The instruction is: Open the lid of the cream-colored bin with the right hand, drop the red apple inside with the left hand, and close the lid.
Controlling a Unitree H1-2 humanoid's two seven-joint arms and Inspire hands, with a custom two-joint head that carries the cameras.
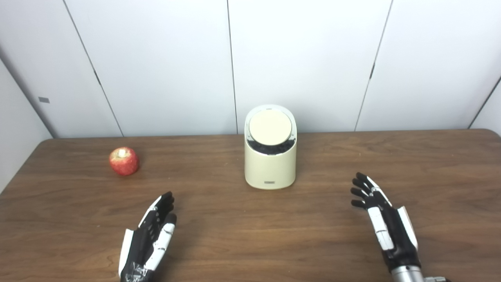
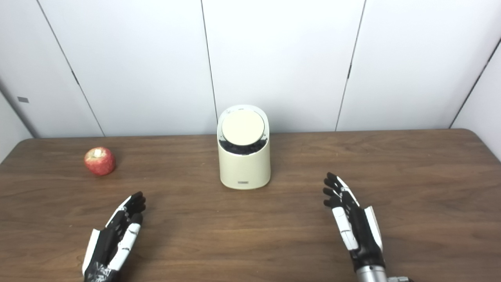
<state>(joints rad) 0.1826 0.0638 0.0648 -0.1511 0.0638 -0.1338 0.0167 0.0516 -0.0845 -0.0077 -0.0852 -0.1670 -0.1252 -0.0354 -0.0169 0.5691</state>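
Note:
I expect the red apple (image 1: pixel 124 161) to fit through the bin's opening and fall inside when I lower it, because the round lid (image 1: pixel 270 127) is wider than the apple.
A cream-colored bin (image 1: pixel 270 164) stands upright at the middle of the wooden table (image 1: pixel 250 235), near its far edge. Its round lid (image 1: pixel 270 126) sits tilted toward me, with a glossy black panel showing under its front rim. A red apple (image 1: pixel 124 160) rests on the table at the far left. My left hand (image 1: pixel 150 235) hovers low near the front edge, open, fingers pointing forward and slightly right, well short of the apple. My right hand (image 1: pixel 381 219) is open too, to the right of the bin and closer to me, holding nothing.
White wall panels (image 1: pixel 250 66) rise right behind the table's far edge. The table's rounded corners show at the far left and far right. Nothing else lies on the brown tabletop between the hands and the bin.

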